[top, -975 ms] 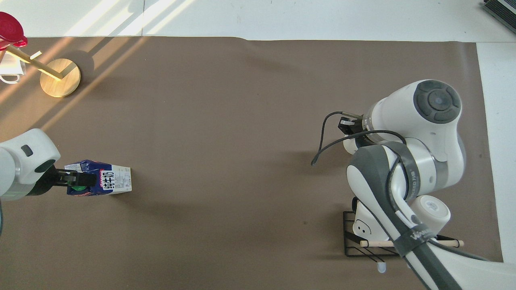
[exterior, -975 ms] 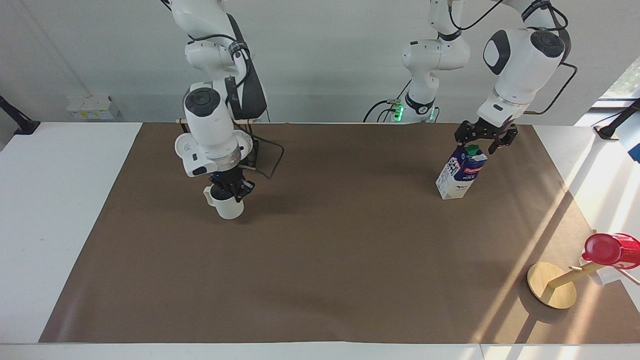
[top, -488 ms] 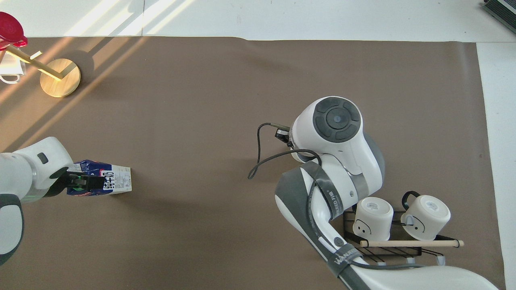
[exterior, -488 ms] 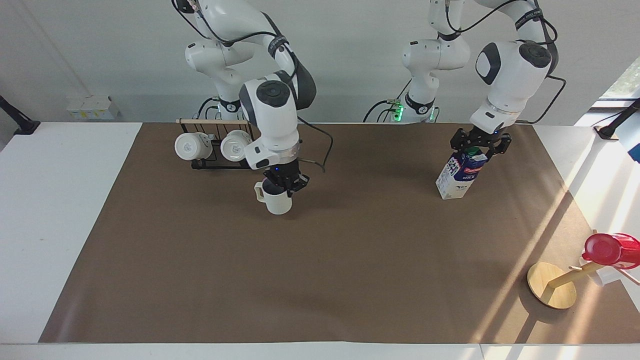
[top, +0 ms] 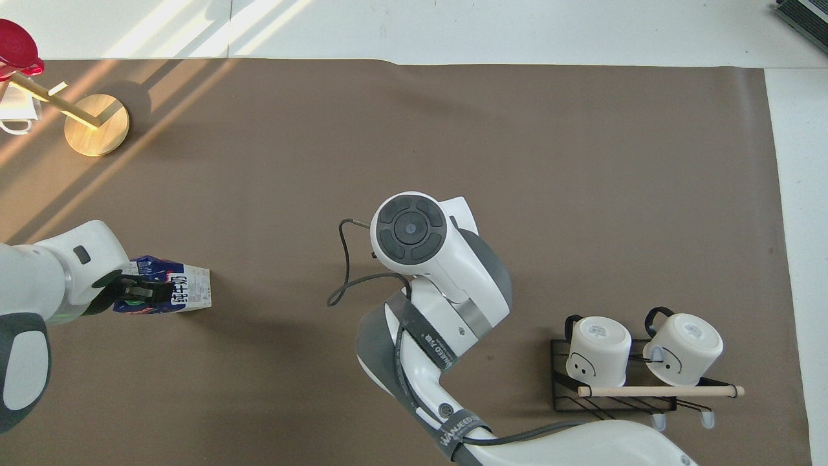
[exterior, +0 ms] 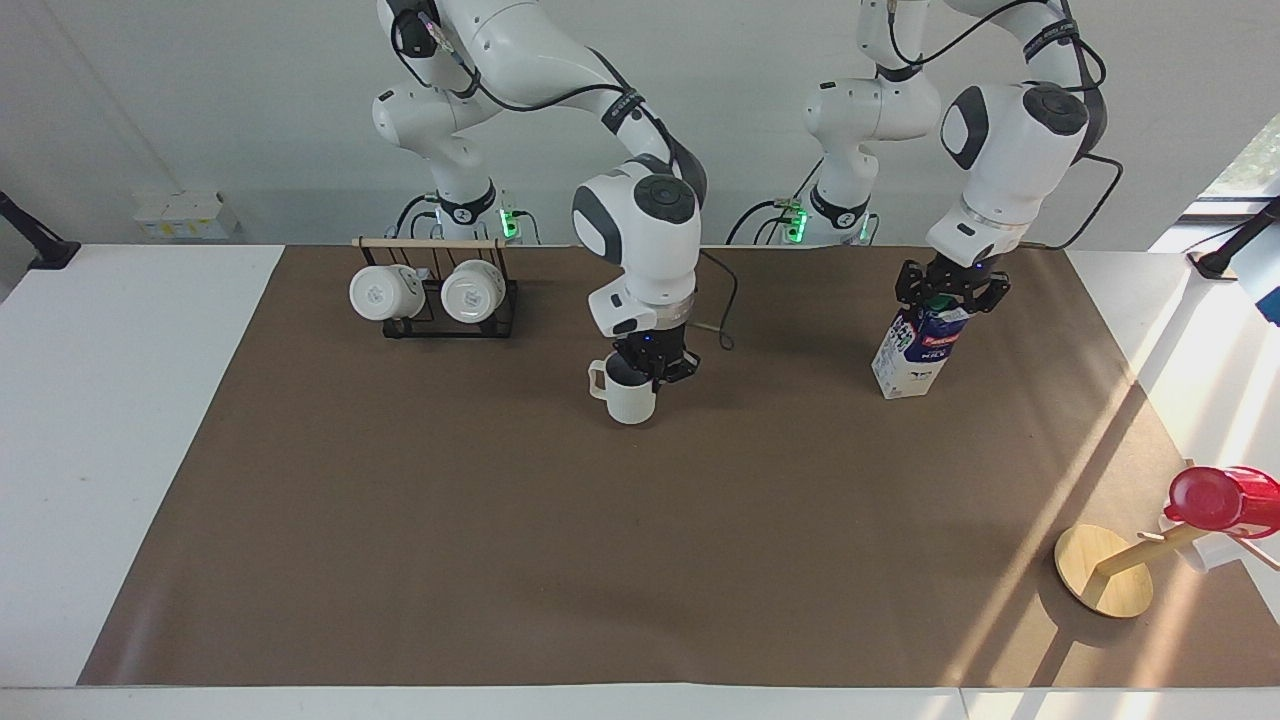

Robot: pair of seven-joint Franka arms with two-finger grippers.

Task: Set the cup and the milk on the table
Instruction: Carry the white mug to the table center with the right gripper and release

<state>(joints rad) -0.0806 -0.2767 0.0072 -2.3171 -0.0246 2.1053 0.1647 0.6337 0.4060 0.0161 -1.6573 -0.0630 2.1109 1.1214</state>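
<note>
The robot's right gripper and the cup [exterior: 629, 403] crowd the middle of the mat, so the right gripper should lower the cup and move away before the milk comes beside it [exterior: 735, 382].
The pale cup [exterior: 628, 398] hangs upright just over the brown mat of the table [exterior: 640, 560] near its middle, and my right gripper [exterior: 652, 368] is shut on its rim from above. In the overhead view the right arm's wrist [top: 409, 230] hides both cup and gripper. The milk [exterior: 920, 350] stands on the mat at the left arm's end, its top leaning a little. My left gripper [exterior: 948, 290] sits down around the carton's green-capped top. From overhead the left gripper [top: 139, 291] covers the cap end of the milk [top: 187, 294].
A black rack [exterior: 435, 295] with a wooden bar holds two white mugs near the right arm's base, also seen as the rack [top: 634, 375] from overhead. A round wooden stand [exterior: 1105, 570] carrying a red cup [exterior: 1225, 498] is at the left arm's end, farthest from the robots.
My right arm has carried the cup from in front of the rack toward the table's middle. My left gripper has come down around the milk's top and narrowed.
</note>
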